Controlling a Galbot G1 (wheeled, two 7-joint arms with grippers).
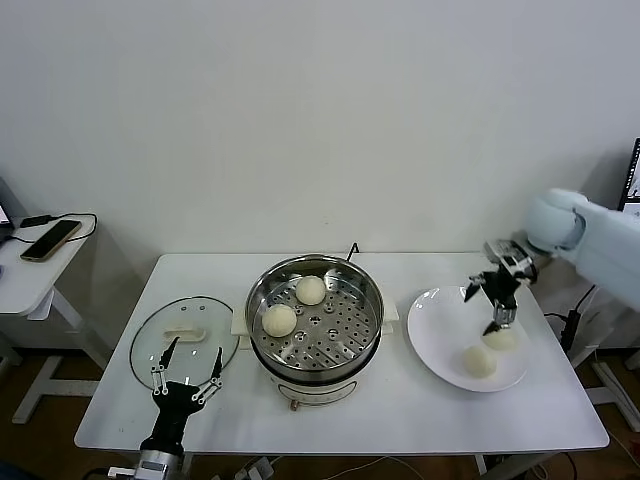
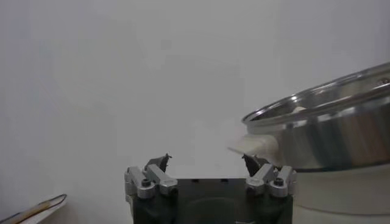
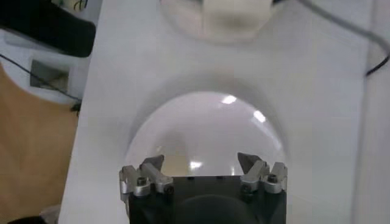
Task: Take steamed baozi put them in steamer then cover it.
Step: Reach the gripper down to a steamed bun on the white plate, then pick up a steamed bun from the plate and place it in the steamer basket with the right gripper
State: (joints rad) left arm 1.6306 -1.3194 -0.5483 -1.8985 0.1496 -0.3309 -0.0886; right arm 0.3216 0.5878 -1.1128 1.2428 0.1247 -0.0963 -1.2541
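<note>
The near baozi [image 1: 479, 362] shows its own round outline close beside the farther baozi [image 1: 500, 339], so I expect the near baozi to come away alone when I lift it.
The steamer [image 1: 315, 322] stands mid-table with two steamed baozi [image 1: 311, 290] [image 1: 279, 320] on its perforated floor. Two more baozi [image 1: 480, 361] [image 1: 501, 339] lie on a white plate [image 1: 435, 325] to its right. My right gripper [image 1: 483, 310] hangs open well above the plate, nothing held. From its wrist the right gripper [image 3: 201, 161] sits over the plate [image 3: 207, 119]. The cover [image 1: 155, 345] lies flat left of the steamer. My left gripper [image 1: 194, 348] is open at the cover's near edge. The left gripper [image 2: 206, 162] is empty, the steamer [image 2: 329, 131] beside it.
A side table with a phone [image 1: 50, 240] stands at the far left. The steamer's white base [image 3: 213, 15] shows beyond the plate in the right wrist view. Bare tabletop [image 1: 400, 415] runs along the near edge.
</note>
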